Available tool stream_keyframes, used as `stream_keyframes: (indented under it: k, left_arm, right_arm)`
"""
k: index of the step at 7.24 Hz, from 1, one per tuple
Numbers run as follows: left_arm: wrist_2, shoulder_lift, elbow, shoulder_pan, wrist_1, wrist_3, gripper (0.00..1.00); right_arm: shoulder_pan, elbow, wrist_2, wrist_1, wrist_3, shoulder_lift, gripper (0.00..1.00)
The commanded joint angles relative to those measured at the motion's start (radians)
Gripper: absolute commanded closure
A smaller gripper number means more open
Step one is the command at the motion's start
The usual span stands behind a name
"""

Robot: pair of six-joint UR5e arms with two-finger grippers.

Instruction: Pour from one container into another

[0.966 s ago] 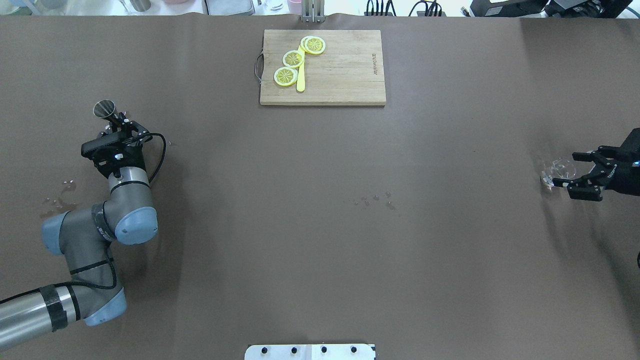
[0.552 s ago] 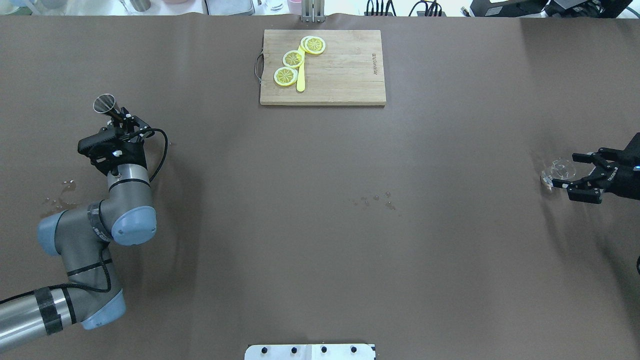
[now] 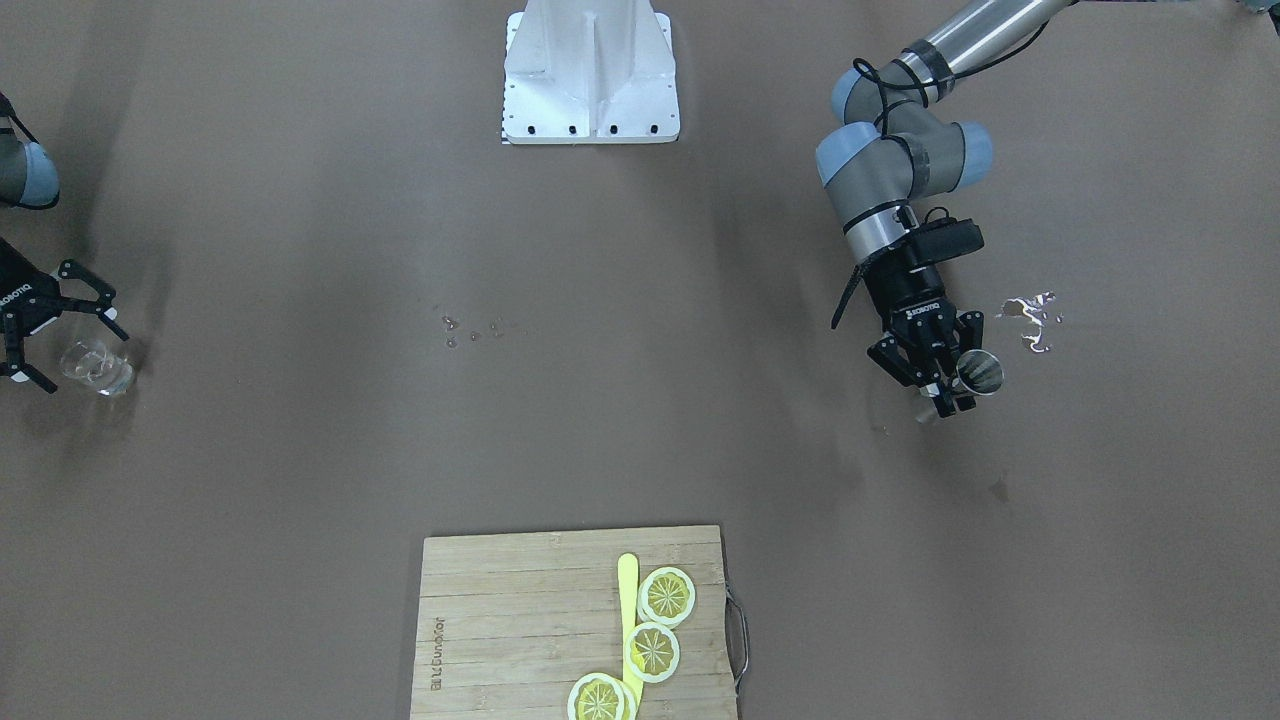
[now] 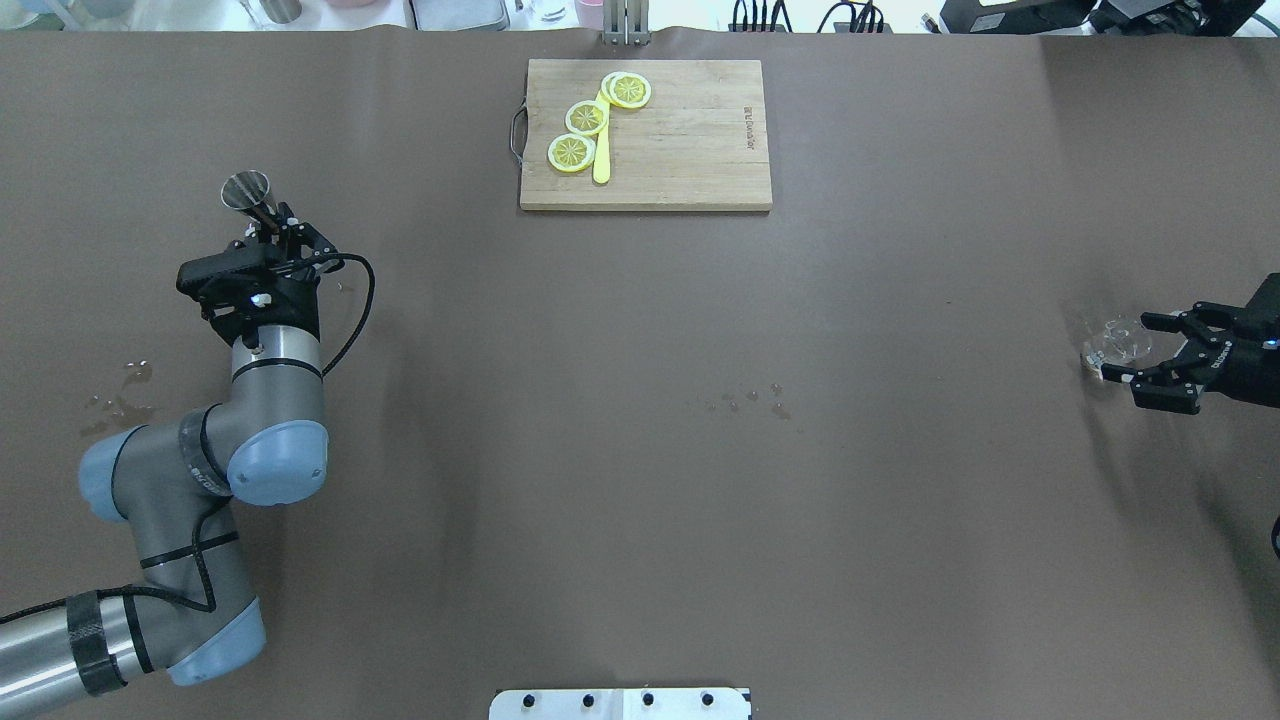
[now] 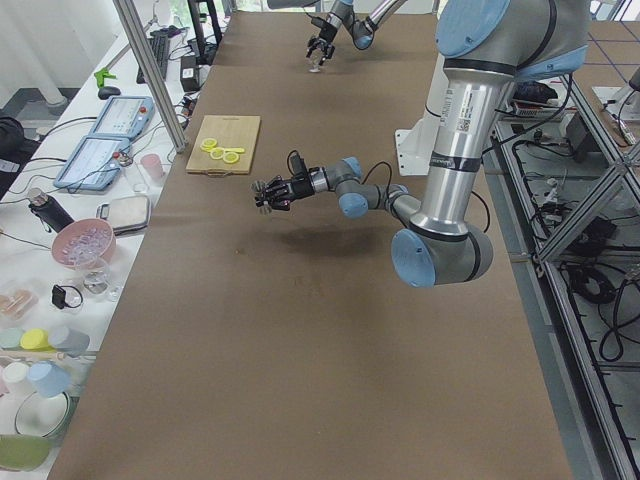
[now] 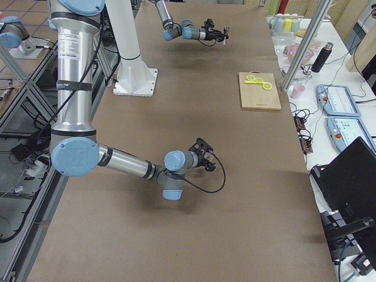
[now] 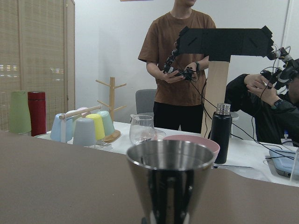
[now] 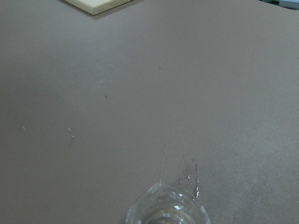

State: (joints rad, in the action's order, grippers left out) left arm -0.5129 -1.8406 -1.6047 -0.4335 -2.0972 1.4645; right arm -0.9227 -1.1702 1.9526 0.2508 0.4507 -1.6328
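My gripper will make the clear glass pour liquid in a thin stream when it tips the glass. The glass's rim draws out to a pointed edge (image 8: 161, 185), and the liquid will come out there.
A steel conical cup (image 4: 245, 189) hangs upright above the table at the left, with my left gripper (image 4: 268, 226) shut on its lower part. The front view shows the same cup (image 3: 979, 372) in that gripper (image 3: 941, 388). In the left wrist view the cup (image 7: 170, 175) fills the foreground, its inside partly visible. A clear glass (image 4: 1116, 346) stands on the table at the far right. My right gripper (image 4: 1138, 350) is open, its fingers on either side of the glass's near edge. The right wrist view shows the glass's rim (image 8: 167, 208) at the bottom edge.
A wooden cutting board (image 4: 690, 150) with lemon slices (image 4: 586, 118) and a yellow knife lies at the far middle. Water drops (image 4: 745, 401) dot the table's centre and a small spill (image 4: 120, 392) lies by the left arm. People stand beyond the table (image 7: 180, 70).
My left arm has carried the steel cup farther from the robot and a little to the right. The right gripper has shifted slightly at the glass and stays open.
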Motion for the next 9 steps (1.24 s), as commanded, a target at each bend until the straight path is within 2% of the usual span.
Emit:
stream_keyframes:
  k: [1, 2, 3, 4, 5, 7, 9]
  left_arm:
    - [-0.058, -0.058, -0.031, 0.031, -0.012, -0.128, 1.00]
    - [-0.064, -0.084, -0.032, 0.054, -0.015, -0.220, 1.00]
    - [-0.119, -0.120, -0.032, 0.068, -0.017, -0.242, 1.00]
    - [-0.148, -0.159, -0.043, 0.088, -0.015, -0.310, 1.00]
    - [-0.163, -0.204, -0.055, 0.099, -0.020, -0.475, 1.00]
    - [-0.226, -0.255, -0.057, 0.137, -0.041, -0.576, 1.00]
    - [-0.323, -0.290, -0.054, 0.137, -0.119, -0.743, 1.00]
  right_arm:
    - [0.007, 0.006, -0.006, 0.001, -0.001, 0.005, 0.07]
    - [0.008, 0.006, -0.006, 0.001, 0.000, 0.007, 0.08]
    - [0.010, 0.007, -0.006, 0.001, -0.001, 0.007, 0.10]
    - [0.011, 0.007, -0.006, 0.001, -0.001, 0.007, 0.15]
    - [0.012, 0.007, -0.006, 0.001, -0.001, 0.007, 0.19]
    - [0.012, 0.009, -0.006, 0.001, -0.001, 0.007, 0.26]
    - [0.013, 0.032, -0.011, 0.027, -0.001, 0.013, 0.26]
